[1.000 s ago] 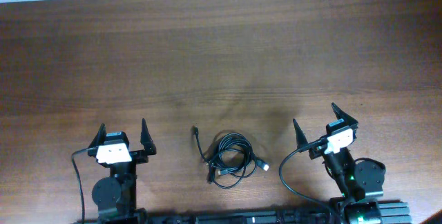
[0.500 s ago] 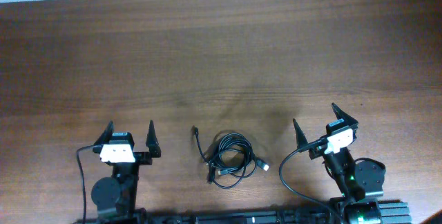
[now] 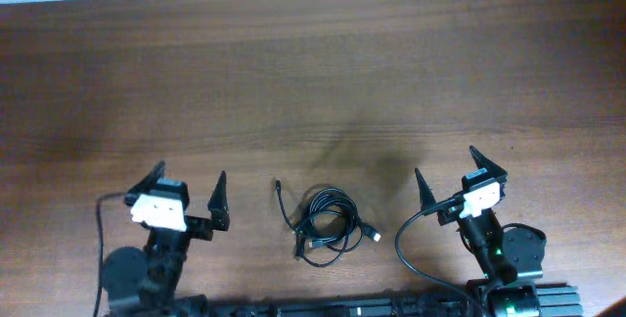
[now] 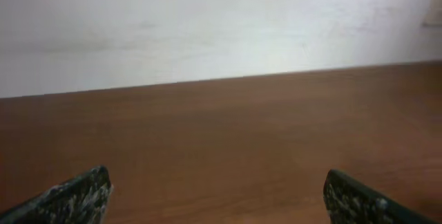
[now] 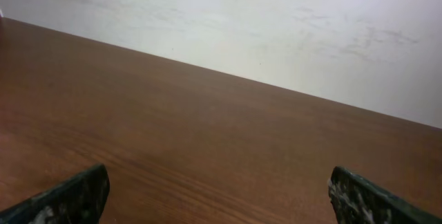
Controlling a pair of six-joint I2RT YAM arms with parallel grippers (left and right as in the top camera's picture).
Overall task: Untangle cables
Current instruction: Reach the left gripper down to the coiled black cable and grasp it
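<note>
My left gripper has its fingers open and clear wood up to the coiled bundle, so it should keep moving toward the bundle's near strands (image 3: 315,205) and close around them.
The cables (image 3: 326,225) lie as a small coiled bundle of thin black cords on the brown table near its front edge, with plug ends sticking out left and right. My left gripper (image 3: 186,186) is open and empty, a little to the left of the bundle. My right gripper (image 3: 448,174) is open and empty, to the right of it. Neither wrist view shows the cables; each shows only its own fingertips (image 4: 83,195) (image 5: 373,200) spread wide over bare wood.
The wooden table (image 3: 313,72) stretches back to a white wall. The arm bases and their black wires (image 3: 406,249) stand at the front edge.
My left gripper has moved up and slightly right, toward the cables, and turned a little. The right arm and the cables have not moved.
</note>
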